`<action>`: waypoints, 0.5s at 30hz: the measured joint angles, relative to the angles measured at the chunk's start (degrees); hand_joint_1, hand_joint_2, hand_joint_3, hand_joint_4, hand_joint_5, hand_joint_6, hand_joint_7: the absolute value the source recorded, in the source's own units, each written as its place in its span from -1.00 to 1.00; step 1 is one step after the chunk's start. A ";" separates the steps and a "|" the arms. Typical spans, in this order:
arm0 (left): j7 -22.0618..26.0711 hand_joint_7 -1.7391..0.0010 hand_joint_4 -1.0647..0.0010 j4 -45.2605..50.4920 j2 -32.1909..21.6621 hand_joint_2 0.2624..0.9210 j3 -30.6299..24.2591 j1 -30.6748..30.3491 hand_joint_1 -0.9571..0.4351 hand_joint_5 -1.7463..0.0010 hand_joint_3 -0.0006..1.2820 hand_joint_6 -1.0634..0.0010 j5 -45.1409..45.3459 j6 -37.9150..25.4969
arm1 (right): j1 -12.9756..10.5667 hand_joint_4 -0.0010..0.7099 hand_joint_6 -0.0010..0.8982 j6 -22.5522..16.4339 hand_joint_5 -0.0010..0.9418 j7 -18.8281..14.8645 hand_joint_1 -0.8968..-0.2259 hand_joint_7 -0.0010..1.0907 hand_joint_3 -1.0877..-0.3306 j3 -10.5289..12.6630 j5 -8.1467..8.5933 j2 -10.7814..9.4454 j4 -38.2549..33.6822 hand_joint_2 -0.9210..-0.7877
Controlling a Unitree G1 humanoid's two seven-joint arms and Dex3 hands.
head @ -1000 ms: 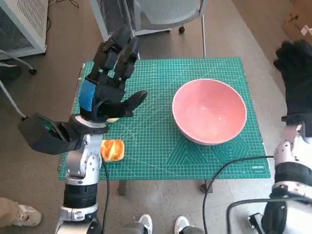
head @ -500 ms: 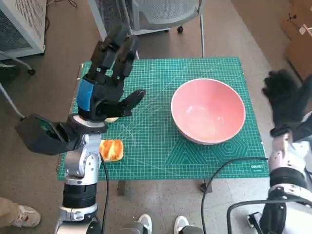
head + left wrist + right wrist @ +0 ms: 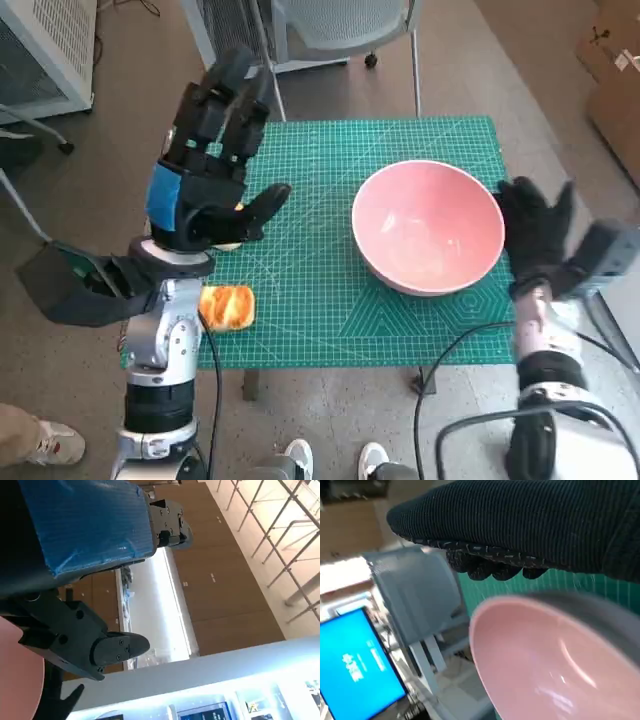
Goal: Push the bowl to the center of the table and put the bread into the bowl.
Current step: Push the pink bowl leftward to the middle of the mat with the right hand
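My left gripper will likely have another, round piece of bread (image 3: 228, 246) hidden behind it, I expect, since tan edges (image 3: 240, 207) peek out from behind it.
A pink bowl (image 3: 428, 226) stands on the right half of the green cutting mat (image 3: 320, 290). The right wrist view shows the bowl (image 3: 535, 665) close by, with its grey outer rim. My right hand (image 3: 537, 235) in the black glove hovers just beside the bowl's right rim, fingers spread, holding nothing. A golden piece of bread (image 3: 227, 306) lies near the mat's front left corner. My left hand (image 3: 205, 165) with blue tape is raised above the mat's left side, fingers spread and empty. In the left wrist view my left hand (image 3: 85, 545) points up at the room.
A grey chair (image 3: 330, 30) stands behind the table. A white rack (image 3: 40, 50) is at the far left. Black cables (image 3: 450, 360) hang by the table's front right corner. Shoes (image 3: 290, 462) show on the floor in front.
My right hand has come down and leftward from the far right edge to just beside the bowl's right rim. My left hand has lifted slightly. Bowl and bread stay put.
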State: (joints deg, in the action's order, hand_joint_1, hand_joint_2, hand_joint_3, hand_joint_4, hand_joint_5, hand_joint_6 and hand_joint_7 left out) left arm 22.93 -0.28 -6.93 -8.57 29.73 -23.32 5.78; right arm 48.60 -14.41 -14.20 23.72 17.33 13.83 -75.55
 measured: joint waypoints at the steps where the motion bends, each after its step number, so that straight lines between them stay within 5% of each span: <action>1: -0.15 0.51 0.98 0.31 -0.10 0.05 -0.09 -0.17 0.11 0.99 0.02 1.00 0.02 -0.06 | 0.01 -0.45 -0.20 0.09 -0.97 0.10 -0.08 -0.96 -0.17 0.06 0.03 -0.54 0.01 -1.00; 15: -1.51 0.48 0.97 2.23 -0.98 0.04 -0.30 -2.26 0.10 0.99 0.03 1.00 0.61 -0.35 | 1.95 -0.34 -0.17 0.21 -0.95 0.31 -0.07 -0.95 -0.16 -1.46 -2.20 -6.46 0.09 -1.00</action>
State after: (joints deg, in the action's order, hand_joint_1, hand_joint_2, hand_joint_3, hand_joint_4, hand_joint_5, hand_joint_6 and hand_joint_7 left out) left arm 21.42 1.96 -7.91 -8.87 27.47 -22.71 5.43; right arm 50.55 -14.20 -13.89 22.26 15.14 7.37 -75.46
